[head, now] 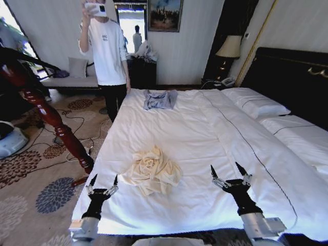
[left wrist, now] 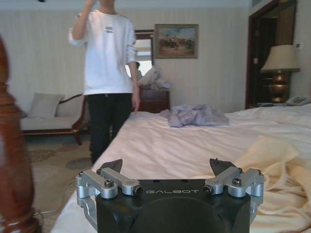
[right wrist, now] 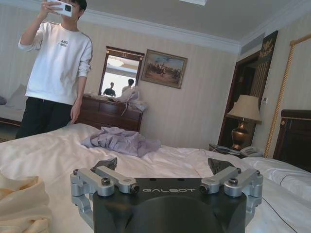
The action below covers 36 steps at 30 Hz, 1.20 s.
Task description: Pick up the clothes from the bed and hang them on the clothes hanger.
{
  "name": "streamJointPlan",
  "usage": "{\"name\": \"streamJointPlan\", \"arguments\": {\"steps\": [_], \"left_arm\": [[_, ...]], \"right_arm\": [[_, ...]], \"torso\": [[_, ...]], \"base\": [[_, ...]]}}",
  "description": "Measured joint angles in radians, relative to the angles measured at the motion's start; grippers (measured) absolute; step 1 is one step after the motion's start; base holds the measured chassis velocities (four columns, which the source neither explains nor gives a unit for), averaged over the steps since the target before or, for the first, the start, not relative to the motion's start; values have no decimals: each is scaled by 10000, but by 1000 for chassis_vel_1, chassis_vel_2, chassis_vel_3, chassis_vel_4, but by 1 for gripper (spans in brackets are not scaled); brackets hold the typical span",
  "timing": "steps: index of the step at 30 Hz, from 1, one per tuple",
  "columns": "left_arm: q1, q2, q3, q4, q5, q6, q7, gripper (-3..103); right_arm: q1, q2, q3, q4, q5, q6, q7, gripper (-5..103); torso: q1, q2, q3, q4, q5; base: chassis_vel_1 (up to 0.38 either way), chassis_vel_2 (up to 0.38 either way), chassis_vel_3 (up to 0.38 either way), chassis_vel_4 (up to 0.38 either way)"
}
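Note:
My grippers will have the cream shirt point(head: 152, 172) falling open and sagging between them when I lift it, because it lies bunched up in loose, overlapping folds point(head: 163, 177).
The clothes point(head: 152, 170), a crumpled cream shirt, lie in a heap near the front edge of the bed point(head: 195, 128), which has white sheets with thin dark stripe lines. My left gripper point(head: 104, 180) hovers open over the bed's front left corner, just left of the shirt point(left wrist: 272, 179). My right gripper point(head: 229, 171) stands open to the right of the heap, a hand's width or more away, with the shirt's edge point(right wrist: 19, 204) beside it. Nothing is between either pair of fingers. The clothes hanger is out of view.
A small grey-blue garment point(head: 160, 99) lies at the bed's far end. A thick dark-red wooden post point(head: 46, 113) slants beside the bed's left edge above patterned carpet. A person in a white top stands past the bed's far left corner. Pillows point(head: 256, 105) and a black headboard are at the right.

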<state>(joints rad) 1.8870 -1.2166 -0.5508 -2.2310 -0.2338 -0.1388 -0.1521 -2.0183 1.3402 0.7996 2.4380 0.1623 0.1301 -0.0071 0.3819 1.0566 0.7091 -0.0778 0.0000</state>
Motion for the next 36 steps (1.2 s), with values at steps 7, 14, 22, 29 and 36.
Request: {"name": "streamJointPlan", "arguments": {"steps": [7,14,22,29,36], "left_arm": [[-494,423,749,-20,-425,597,-426,100],[-1119,678,1190,220,-1290,1061,-705,100],[-3177,1568,2284,1190,-2494,1682,-847,100],[-4047,1932,3431,1719,-2938,1438,-388,98],[-5026,2080,4709,2102,-3366,1295,-89,93]], "right_arm": [[237,-262,-130,-130,439,-302,80,100],[364,-404,-247,-38,863,-614,131,100],[225,-265,-255,6,737,-648,128,100],[205,-207,-128,27,710,-675,126,100],[204,-181,173,14,758,-698,125,100]], "torso": [[0,0,0,3,1],[0,-1,0,5,-1],[0,0,1,-1,-2],[1,0,1,1,0],[0,0,1,2,0]], "base": [[0,0,0,0],[0,0,0,0],[0,0,0,0],[0,0,0,0],[0,0,0,0]]}}
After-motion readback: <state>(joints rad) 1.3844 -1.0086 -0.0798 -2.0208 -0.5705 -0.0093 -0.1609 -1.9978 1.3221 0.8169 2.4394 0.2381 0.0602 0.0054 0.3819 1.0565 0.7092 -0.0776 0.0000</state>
